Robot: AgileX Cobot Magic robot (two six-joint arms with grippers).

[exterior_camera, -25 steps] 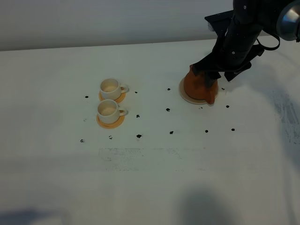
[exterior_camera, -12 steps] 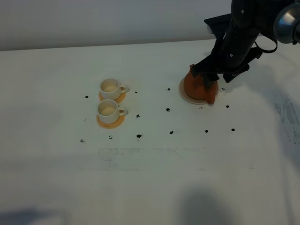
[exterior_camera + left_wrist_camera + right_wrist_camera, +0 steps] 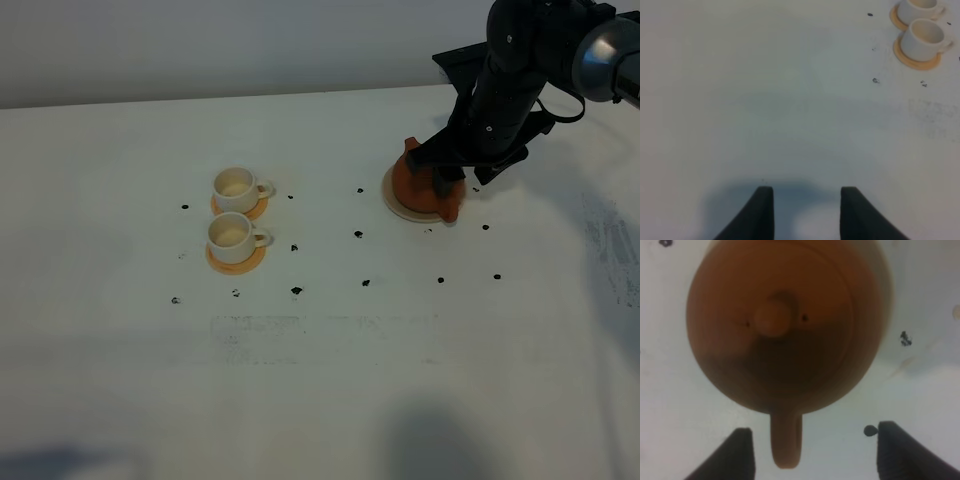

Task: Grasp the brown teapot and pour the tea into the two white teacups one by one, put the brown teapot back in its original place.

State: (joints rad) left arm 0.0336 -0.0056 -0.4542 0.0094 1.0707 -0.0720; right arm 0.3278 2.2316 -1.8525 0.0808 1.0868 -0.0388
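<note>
My gripper will tip the brown teapot to pour, and the knobbed lid [image 3: 773,320] will stay in place because a thin, even seam [image 3: 851,315] runs around it.
The brown teapot [image 3: 418,186] stands on the pale cream coaster [image 3: 396,208] at the right of the table. My right gripper [image 3: 447,176] hangs over its handle side. In the right wrist view the teapot [image 3: 780,325] shows from above with its knobbed lid. The loop handle [image 3: 786,440] lies between the widely spread fingers [image 3: 740,452], untouched, and the gripper [image 3: 815,435] is open. The two white teacups [image 3: 235,185] [image 3: 231,234] stand on orange-tan coasters at centre left, also in the left wrist view [image 3: 925,36]. My left gripper [image 3: 807,200] is open and empty over bare table.
Small black marks [image 3: 358,235] dot the white table [image 3: 330,380] between the cups and the teapot. The cream coaster's rim [image 3: 887,285] shows beside the teapot in the right wrist view. The left arm is outside the exterior view.
The right arm has lowered slightly above the teapot. The teapot stays on its cream coaster. The cups have not moved.
</note>
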